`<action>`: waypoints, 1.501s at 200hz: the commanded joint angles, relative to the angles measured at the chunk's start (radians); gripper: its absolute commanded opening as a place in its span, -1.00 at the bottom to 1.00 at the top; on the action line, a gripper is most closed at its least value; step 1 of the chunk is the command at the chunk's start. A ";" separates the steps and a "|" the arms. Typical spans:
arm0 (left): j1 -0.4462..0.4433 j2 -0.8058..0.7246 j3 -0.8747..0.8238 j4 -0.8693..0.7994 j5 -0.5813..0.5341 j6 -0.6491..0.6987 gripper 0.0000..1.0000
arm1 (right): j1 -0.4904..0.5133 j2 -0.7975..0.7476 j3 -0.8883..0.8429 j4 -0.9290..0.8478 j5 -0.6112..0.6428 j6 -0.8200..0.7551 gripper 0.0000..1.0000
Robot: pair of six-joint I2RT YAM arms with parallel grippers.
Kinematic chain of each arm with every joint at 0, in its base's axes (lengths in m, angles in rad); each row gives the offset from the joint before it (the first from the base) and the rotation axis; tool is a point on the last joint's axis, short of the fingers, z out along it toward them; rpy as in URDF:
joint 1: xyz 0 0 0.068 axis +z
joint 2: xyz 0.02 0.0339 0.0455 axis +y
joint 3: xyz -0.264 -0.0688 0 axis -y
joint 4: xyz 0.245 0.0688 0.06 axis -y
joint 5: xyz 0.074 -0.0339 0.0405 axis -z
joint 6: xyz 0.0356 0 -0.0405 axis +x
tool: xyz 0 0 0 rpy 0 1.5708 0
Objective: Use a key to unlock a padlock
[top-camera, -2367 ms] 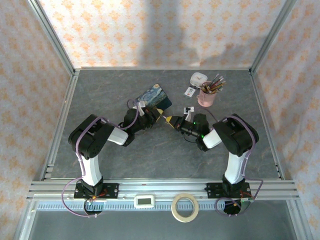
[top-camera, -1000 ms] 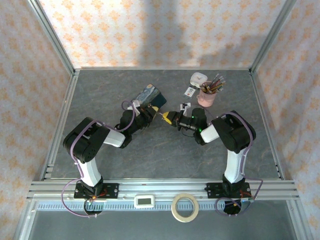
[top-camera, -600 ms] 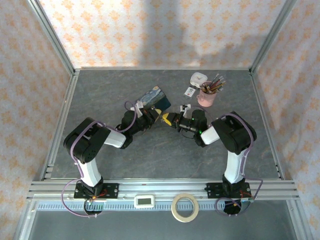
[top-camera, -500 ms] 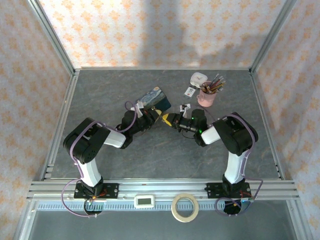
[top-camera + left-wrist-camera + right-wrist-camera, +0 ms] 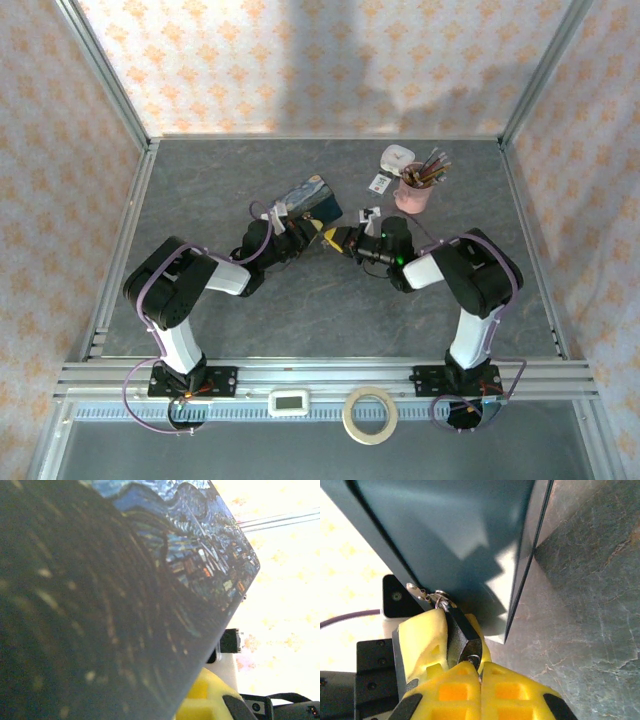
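Note:
The tin [image 5: 318, 198] is slanted with its padlock while my right gripper is closed on the key. So I should open the gripper, let the tin straighten, and then grip the key.
The small dark padlock [image 5: 462, 630] hangs by its thin shackle [image 5: 440, 597] from the hasp of the blue starry-night tin [image 5: 460, 535]. The left gripper's yellow fingers [image 5: 422, 635] clamp the padlock body from both sides. My right gripper [image 5: 480, 669] is shut, its tips pressed against the padlock's lower end. A sliver of the metal key [image 5: 476, 659] shows there at the keyhole. In the top view the left gripper [image 5: 312, 232] and the right gripper [image 5: 338, 238] meet tip to tip beside the tin [image 5: 314, 197]. The tin [image 5: 125, 605] blocks most of the left wrist view.
A pink cup of coloured pencils [image 5: 412, 190], a white round object [image 5: 397, 157] and a small card [image 5: 378, 183] stand at the back right. A tape roll [image 5: 369, 414] and a white device [image 5: 291, 402] lie on the front rail. Grey tabletop [image 5: 330, 310] lies open in front.
The tin has swung a little to the right since a second ago. Both grippers stay tip to tip at the padlock, shifted only slightly.

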State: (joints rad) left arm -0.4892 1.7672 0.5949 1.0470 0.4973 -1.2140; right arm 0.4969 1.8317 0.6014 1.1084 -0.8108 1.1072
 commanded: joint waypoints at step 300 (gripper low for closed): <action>-0.055 0.008 -0.081 0.207 0.003 -0.089 -1.00 | 0.012 0.002 -0.060 0.218 0.086 0.032 -0.11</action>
State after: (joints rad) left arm -0.5148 1.8084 0.5205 1.2545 0.4370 -1.3090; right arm 0.5083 1.8866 0.5575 1.2541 -0.7811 1.1717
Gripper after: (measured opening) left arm 0.060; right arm 0.438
